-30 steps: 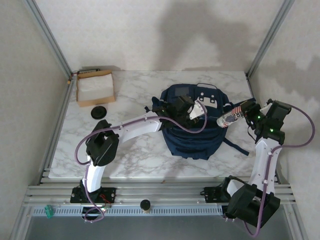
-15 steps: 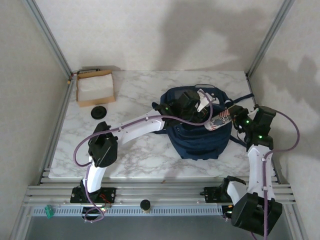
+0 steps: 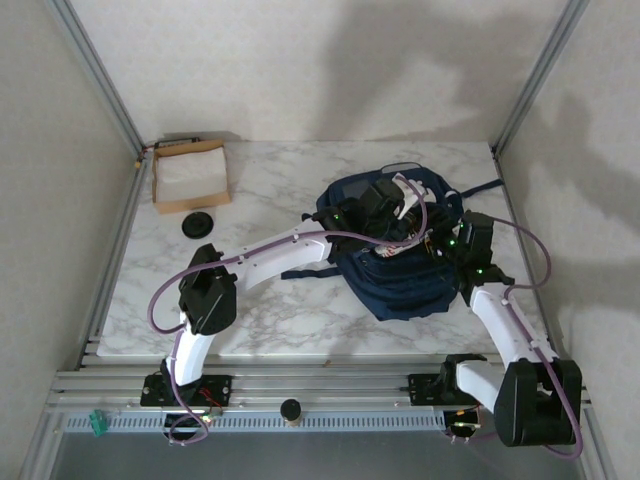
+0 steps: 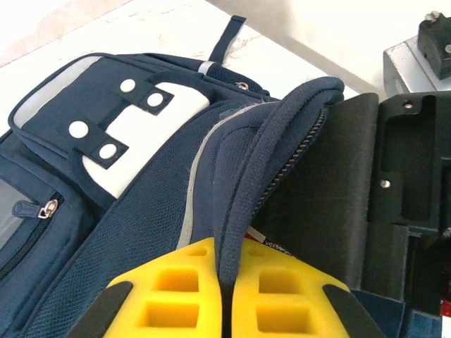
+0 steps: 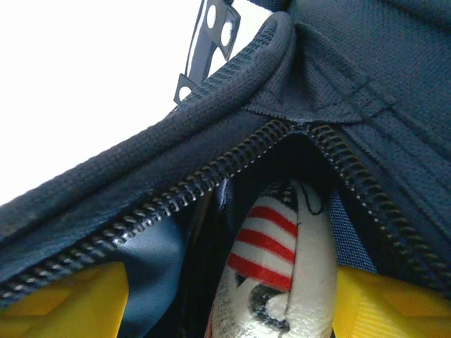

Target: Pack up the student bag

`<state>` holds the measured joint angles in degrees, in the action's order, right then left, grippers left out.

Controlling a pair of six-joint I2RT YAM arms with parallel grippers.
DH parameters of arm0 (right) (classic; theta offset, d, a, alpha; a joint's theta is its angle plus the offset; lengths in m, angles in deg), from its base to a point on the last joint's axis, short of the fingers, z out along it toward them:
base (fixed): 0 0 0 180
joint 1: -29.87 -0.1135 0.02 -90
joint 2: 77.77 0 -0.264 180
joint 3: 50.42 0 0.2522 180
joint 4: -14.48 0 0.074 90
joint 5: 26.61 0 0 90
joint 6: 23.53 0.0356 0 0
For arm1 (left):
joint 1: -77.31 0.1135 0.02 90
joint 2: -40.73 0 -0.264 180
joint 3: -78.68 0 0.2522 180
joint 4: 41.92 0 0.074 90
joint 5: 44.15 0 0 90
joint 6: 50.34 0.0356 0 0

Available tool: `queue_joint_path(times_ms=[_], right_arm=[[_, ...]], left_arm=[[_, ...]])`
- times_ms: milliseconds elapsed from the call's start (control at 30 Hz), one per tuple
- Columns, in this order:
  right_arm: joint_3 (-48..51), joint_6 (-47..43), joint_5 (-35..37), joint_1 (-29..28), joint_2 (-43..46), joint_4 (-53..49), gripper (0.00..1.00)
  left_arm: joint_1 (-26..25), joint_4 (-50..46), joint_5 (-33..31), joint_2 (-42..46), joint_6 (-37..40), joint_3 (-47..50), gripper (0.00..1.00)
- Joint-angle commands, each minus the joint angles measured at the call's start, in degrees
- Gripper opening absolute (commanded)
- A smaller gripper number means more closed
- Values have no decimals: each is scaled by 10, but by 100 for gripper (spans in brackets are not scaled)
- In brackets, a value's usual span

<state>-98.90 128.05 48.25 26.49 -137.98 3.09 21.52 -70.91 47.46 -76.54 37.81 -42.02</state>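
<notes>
The white pouch with red stripes (image 5: 278,260) is only a little way in at the zipper rim of the bag. My right gripper needs to open and work the pouch deeper inside (image 5: 299,165) before it backs out.
The student bag (image 3: 405,275), navy blue with white patches, lies at the table's right middle with its main zip open. My left gripper (image 3: 396,212) is shut on the bag's zipper rim (image 4: 243,183), and its yellow pads (image 4: 176,292) pinch the fabric and hold the mouth up. My right gripper (image 3: 440,242) reaches into the opening from the right. In the right wrist view a white pouch with red stripes (image 5: 282,267) lies inside the bag (image 5: 338,84) between the yellow fingers (image 5: 63,303). The right gripper (image 5: 225,310) is open; the pouch rests near the right finger, clear of the left one.
A shallow cardboard box (image 3: 190,175) with white filling sits at the back left, and a black round disc (image 3: 198,224) lies just in front of it. Bare marble table (image 3: 270,185) spreads left of the bag. Metal frame posts (image 3: 520,90) stand at the back corners.
The right gripper carried the striped pouch leftward into the bag's mouth and its jaws spread apart. The left gripper kept its hold on the rim, and the bag shifted slightly right.
</notes>
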Motion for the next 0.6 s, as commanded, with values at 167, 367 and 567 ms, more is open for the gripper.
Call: queue_joint_path(times_ms=[167, 367, 567], right_arm=[[-51, -88, 11, 6, 39, -137, 77], [-28, -107, -5, 6, 48, -181, 66], [-30, -106, -37, 2, 38, -163, 44]], left_arm=[[-9, 38, -1, 15, -13, -29, 0], [-9, 40, 0, 17, -16, -27, 0], [-9, 39, 2, 21, -23, -24, 0]])
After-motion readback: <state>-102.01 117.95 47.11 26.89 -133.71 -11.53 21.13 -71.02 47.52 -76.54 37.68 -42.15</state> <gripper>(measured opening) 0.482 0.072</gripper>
